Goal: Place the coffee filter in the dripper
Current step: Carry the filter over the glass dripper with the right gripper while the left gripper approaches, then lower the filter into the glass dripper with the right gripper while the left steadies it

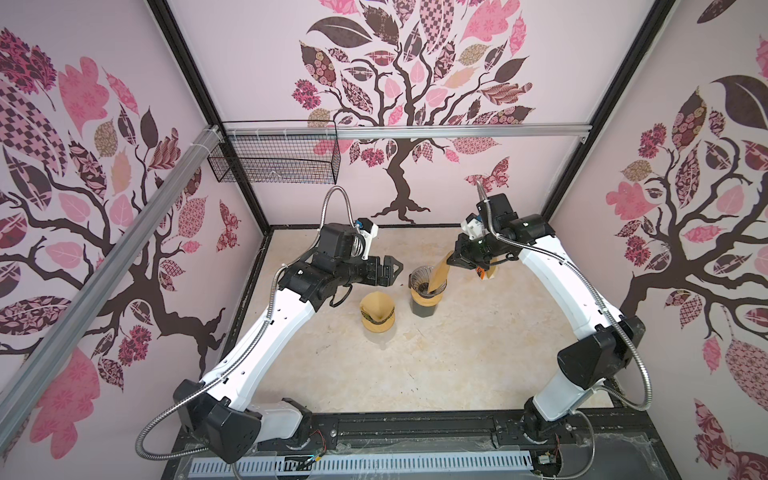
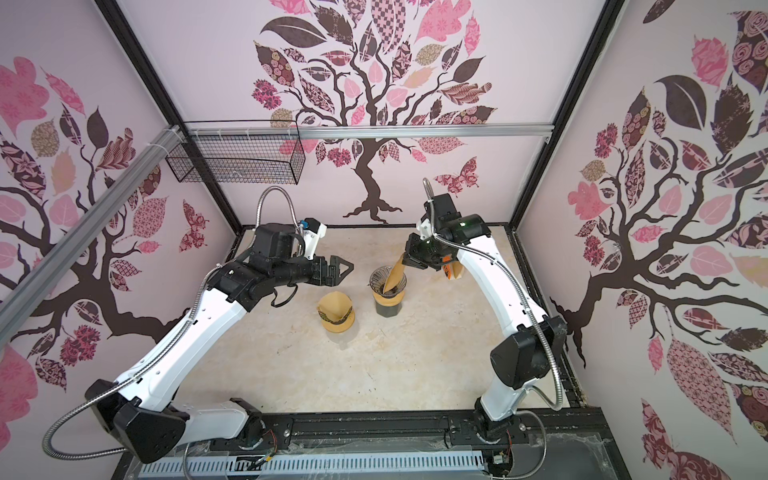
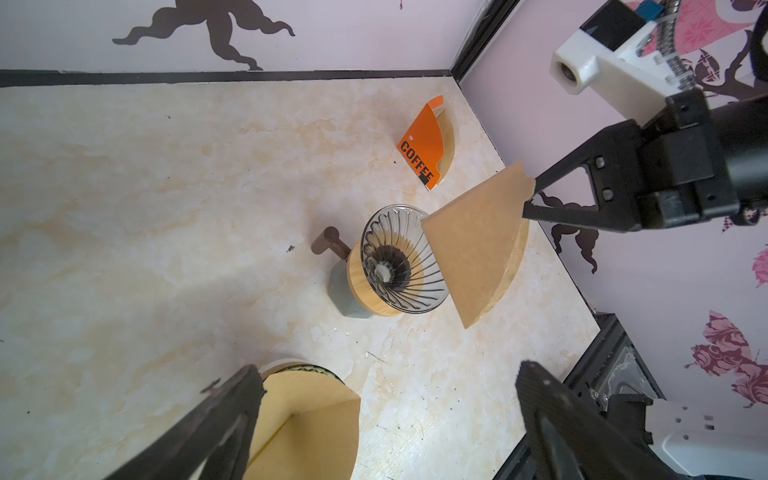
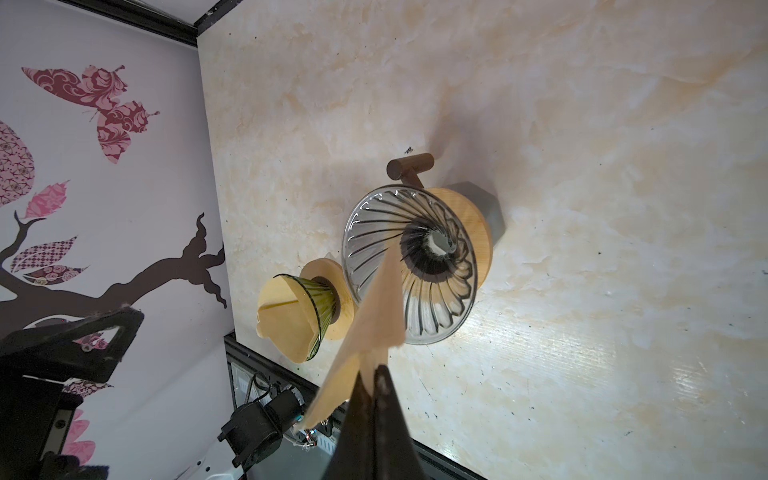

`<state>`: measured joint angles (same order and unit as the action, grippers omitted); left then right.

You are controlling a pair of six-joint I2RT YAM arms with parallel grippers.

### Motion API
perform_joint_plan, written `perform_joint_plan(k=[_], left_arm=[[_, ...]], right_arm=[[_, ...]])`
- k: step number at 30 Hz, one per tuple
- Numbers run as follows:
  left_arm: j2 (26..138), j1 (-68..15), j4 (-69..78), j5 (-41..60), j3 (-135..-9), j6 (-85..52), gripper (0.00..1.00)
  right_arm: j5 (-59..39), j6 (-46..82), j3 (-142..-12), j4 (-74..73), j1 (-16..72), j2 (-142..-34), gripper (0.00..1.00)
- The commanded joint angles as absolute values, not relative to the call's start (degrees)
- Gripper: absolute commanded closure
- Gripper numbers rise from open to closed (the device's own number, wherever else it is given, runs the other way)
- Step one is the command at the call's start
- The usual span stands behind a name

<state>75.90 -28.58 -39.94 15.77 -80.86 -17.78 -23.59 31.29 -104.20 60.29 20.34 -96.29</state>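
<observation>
I keep lowering the coffee filter with my right gripper, as the coffee filter's point aims down into the glass dripper's opening (image 1: pixel 421 281), until the point sits deep inside, then release it.
My right gripper (image 1: pixel 451 261) (image 4: pixel 376 370) is shut on the upper edge of a flat, folded brown coffee filter (image 1: pixel 439 274) (image 2: pixel 395 278) (image 3: pixel 478 245) (image 4: pixel 374 320). The filter hangs tilted, and its lower point is still above the mouth of the clear ribbed glass dripper (image 1: pixel 420 279) (image 2: pixel 380 279) (image 3: pixel 399 257) (image 4: pixel 415 266). That dripper sits on a wooden collar over a dark grey cup. My left gripper (image 1: pixel 395 268) (image 2: pixel 347 268) (image 3: pixel 388 374) is open and empty, just left of the dripper and above the table.
A second, green dripper (image 1: pixel 377 316) (image 2: pixel 336 316) (image 4: pixel 291 316) on a wooden base holds an opened filter, front-left of the glass one. An orange "COFFEE" filter holder (image 1: pixel 482 274) (image 3: pixel 422 145) stands behind my right gripper. A wire basket (image 1: pixel 274 156) hangs on the back wall.
</observation>
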Motion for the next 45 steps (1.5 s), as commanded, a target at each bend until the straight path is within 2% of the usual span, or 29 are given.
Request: perform_joint_plan(k=[1,14,24,45], left_arm=[[77.5,-29.4,-40.1,17.0,-85.7,-15.7,0.02],[83.8,-36.7,-44.6,11.5,-91.5,-10.2,0.02],[89.3,-37.1,-47.3,8.3,-95.0,-9.5,0.02],[101.8,-37.3,-52.9,9.6,-103.3,-11.6,0.02]], right_arm=[[-22.3,31.5,-104.3,60.0,20.9,-98.6,1.00],[-19.2,30.4,-106.5,63.2,22.2,-103.5,1.00],[-17.9,29.0,-108.6,64.7,22.3,-105.9,1.00],[-17.7,28.1,-109.1,65.0,22.4,-106.3,1.00]])
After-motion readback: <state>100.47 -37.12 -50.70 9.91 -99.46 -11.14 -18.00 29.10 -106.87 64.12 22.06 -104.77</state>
